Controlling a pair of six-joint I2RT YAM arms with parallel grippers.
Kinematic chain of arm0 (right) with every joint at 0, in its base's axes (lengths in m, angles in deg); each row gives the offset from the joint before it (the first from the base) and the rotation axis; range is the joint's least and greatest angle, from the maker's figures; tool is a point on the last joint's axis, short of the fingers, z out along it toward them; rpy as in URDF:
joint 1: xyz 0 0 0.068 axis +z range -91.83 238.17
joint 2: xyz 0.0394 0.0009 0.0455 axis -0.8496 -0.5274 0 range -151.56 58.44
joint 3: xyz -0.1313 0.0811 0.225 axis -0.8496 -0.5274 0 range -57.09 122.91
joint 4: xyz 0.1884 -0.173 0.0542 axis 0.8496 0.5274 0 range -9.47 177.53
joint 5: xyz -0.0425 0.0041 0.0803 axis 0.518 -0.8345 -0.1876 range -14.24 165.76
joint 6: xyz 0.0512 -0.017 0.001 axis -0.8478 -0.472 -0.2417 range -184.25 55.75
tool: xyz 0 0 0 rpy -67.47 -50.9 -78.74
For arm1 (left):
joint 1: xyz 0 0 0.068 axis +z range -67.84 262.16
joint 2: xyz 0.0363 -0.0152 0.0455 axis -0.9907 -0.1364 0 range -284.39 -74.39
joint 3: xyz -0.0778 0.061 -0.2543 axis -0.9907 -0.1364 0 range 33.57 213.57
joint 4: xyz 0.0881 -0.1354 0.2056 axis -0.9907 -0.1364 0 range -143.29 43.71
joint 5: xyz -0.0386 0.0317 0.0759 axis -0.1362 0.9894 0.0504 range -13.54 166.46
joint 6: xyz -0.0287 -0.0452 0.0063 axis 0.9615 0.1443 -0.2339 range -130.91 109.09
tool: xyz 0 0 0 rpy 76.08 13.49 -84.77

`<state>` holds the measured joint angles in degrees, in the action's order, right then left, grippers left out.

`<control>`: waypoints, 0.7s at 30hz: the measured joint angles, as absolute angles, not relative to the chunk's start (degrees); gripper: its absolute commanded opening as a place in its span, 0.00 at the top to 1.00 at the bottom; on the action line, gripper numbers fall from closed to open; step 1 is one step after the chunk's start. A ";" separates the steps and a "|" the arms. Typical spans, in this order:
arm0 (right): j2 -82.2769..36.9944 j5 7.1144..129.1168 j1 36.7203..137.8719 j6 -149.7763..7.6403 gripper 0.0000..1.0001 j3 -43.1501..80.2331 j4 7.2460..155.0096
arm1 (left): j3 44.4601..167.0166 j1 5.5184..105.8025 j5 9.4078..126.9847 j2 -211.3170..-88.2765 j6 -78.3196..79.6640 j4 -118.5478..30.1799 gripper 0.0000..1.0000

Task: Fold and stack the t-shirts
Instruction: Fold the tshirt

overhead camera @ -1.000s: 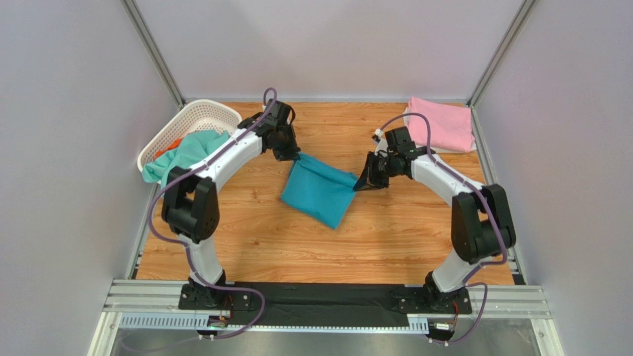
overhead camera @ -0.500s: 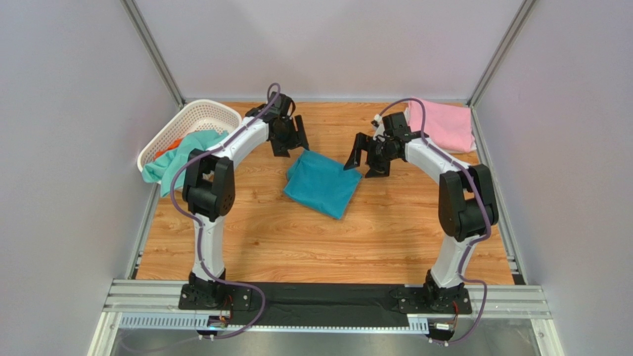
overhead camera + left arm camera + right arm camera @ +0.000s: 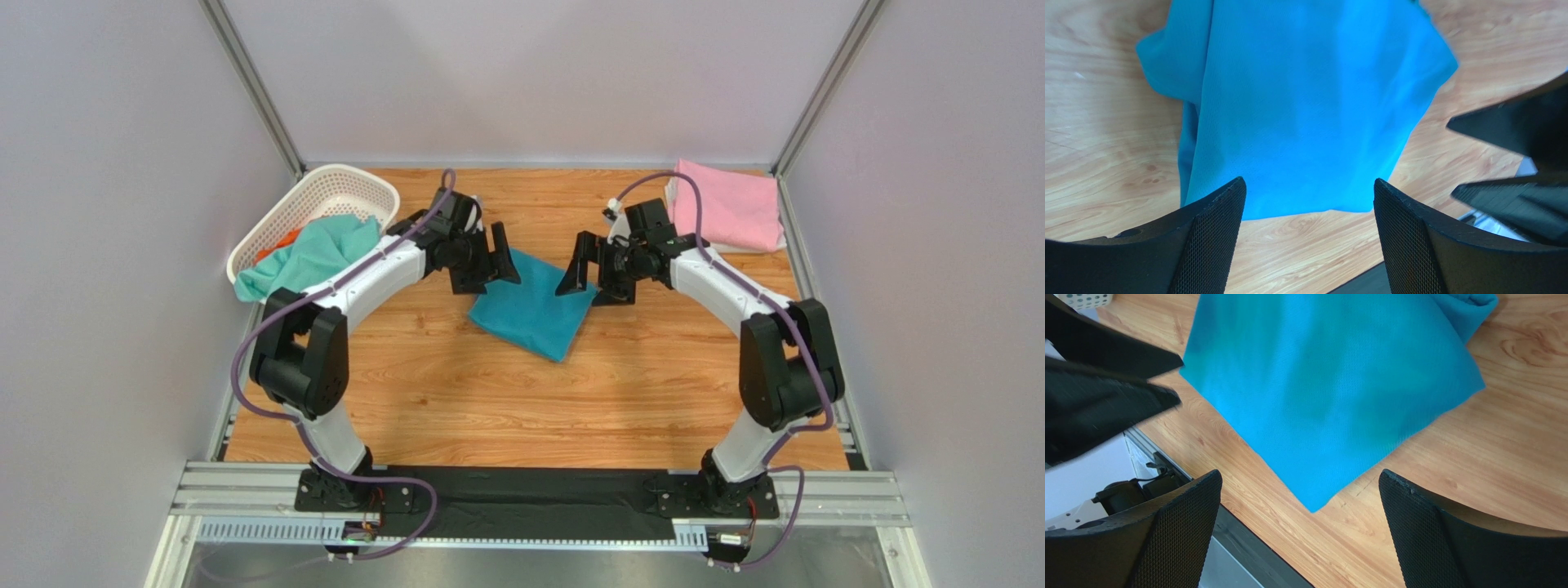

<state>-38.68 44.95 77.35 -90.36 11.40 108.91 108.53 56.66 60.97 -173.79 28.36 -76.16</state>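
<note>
The folded teal-blue t-shirt (image 3: 528, 314) lies at a slant under my grippers. I should turn it straight before my right gripper grabs its side edge (image 3: 579, 327) to stack it.
A folded teal-blue t-shirt (image 3: 534, 312) lies flat mid-table, filling the left wrist view (image 3: 1303, 104) and the right wrist view (image 3: 1333, 386). My left gripper (image 3: 497, 261) hangs open just over its far left corner, with nothing between the mesh pads (image 3: 1211, 236). My right gripper (image 3: 589, 272) is open above the far right corner, and its fingers (image 3: 1425, 520) are empty. A folded pink t-shirt (image 3: 732, 206) rests at the back right. A mint-green t-shirt (image 3: 313, 251) and an orange one (image 3: 280, 240) lie in the basket.
The white lattice basket (image 3: 321, 196) stands at the back left against the wall frame. The two grippers face each other closely, and each shows in the other's wrist view. Bare wooden table (image 3: 515, 404) lies in front of the teal shirt.
Both grippers have let go of the teal shirt's corners and opened wide. The shirt has dropped flat into a smaller fold, and the grippers have closed in over its far edge.
</note>
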 measured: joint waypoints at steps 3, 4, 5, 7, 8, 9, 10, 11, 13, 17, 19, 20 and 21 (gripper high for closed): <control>-43.60 44.53 77.48 -90.34 0.00 14.08 108.91 | 103.43 56.66 58.68 -174.62 28.34 -73.69 0.18; -45.74 44.49 77.48 -90.30 0.00 15.59 109.00 | 102.34 56.69 58.41 -174.79 28.36 -73.14 0.18; -47.62 44.47 77.48 -90.23 0.00 17.21 109.18 | 101.07 56.71 58.28 -175.03 28.34 -72.75 0.18; -51.27 44.45 77.48 -90.03 0.00 20.12 109.00 | 99.26 56.77 58.57 -175.45 28.27 -72.09 0.18; -52.58 44.51 77.48 -89.88 0.00 21.17 109.07 | 98.76 56.77 58.76 -175.58 28.18 -71.74 0.18; -53.85 44.64 77.48 -89.77 0.00 22.17 109.31 | 98.21 56.77 59.00 -175.69 28.07 -71.39 0.18; -54.99 44.75 77.48 -89.62 0.00 23.13 109.46 | 97.69 56.77 59.03 -175.80 27.86 -70.84 0.18; -55.77 44.84 77.48 -89.42 0.00 23.75 109.63 | 97.21 56.77 59.16 -175.93 27.64 -70.21 0.18; -56.43 45.28 77.48 -89.14 0.00 24.44 110.36 | 96.18 56.77 59.22 -176.23 27.48 -69.01 0.19; -56.32 46.68 77.50 -87.98 0.00 26.15 112.83 | 94.23 56.82 58.46 -176.04 27.75 -66.45 0.19; -54.88 49.39 77.90 -87.30 0.00 26.43 114.64 | 92.99 56.79 58.33 -175.01 27.79 -65.27 0.19; -53.98 50.50 78.03 -87.17 0.00 26.41 115.51 | 92.07 56.77 58.33 -174.13 27.83 -65.01 0.19; -51.77 53.04 78.49 -86.86 0.00 26.11 116.80 | 90.74 56.66 58.35 -172.82 27.97 -64.68 0.19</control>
